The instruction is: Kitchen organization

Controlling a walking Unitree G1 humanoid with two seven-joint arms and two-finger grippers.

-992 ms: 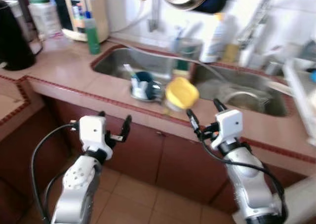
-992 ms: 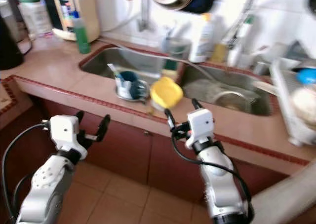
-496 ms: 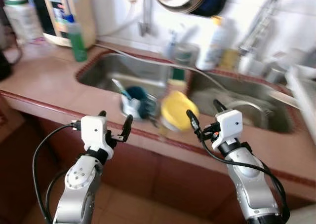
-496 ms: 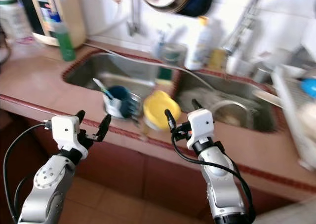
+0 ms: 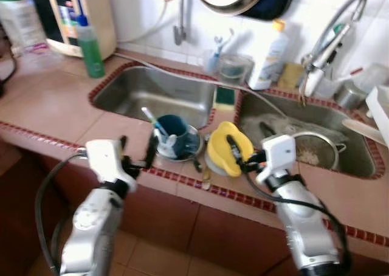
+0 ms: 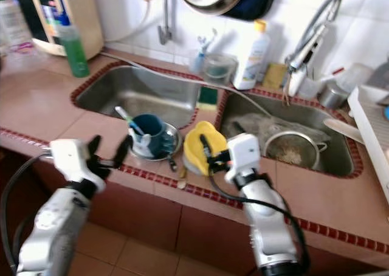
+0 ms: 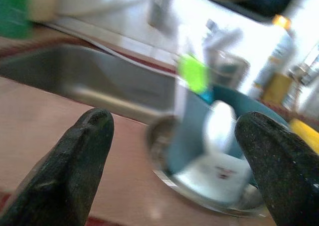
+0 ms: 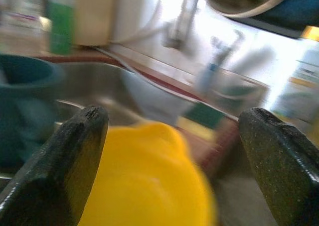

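I expect the white-and-green utensil handles (image 5: 150, 117) to slide out together when I lift, because they lean loosely above the teal cup's rim (image 5: 161, 127). The cup will stay standing.
A teal cup (image 5: 172, 130) holding a toothbrush and a white item stands on a metal saucer (image 5: 189, 148) on the counter strip in front of the left sink basin. Just right of it sits a yellow plastic cup (image 5: 226, 152). My left gripper (image 5: 137, 152) is open, a little short of the teal cup (image 7: 199, 131), which sits between its fingertips (image 7: 82, 166) in the left wrist view. My right gripper (image 5: 248, 152) is open right at the yellow cup (image 8: 149, 186), its fingertips (image 8: 65, 166) on either side of it, not closed on it.
Two steel sink basins (image 5: 152, 93) lie behind, with a strainer (image 5: 313, 149) in the right one. A green bottle (image 5: 91, 42), white bottle (image 5: 268, 56), faucet (image 5: 328, 36) and a white rack (image 5: 382, 109) ring the sink. The counter edge (image 5: 200, 188) runs under both grippers.
The camera has come closer to the counter. Both grippers have advanced over the counter edge, the left toward the teal cup, the right up to the yellow cup.
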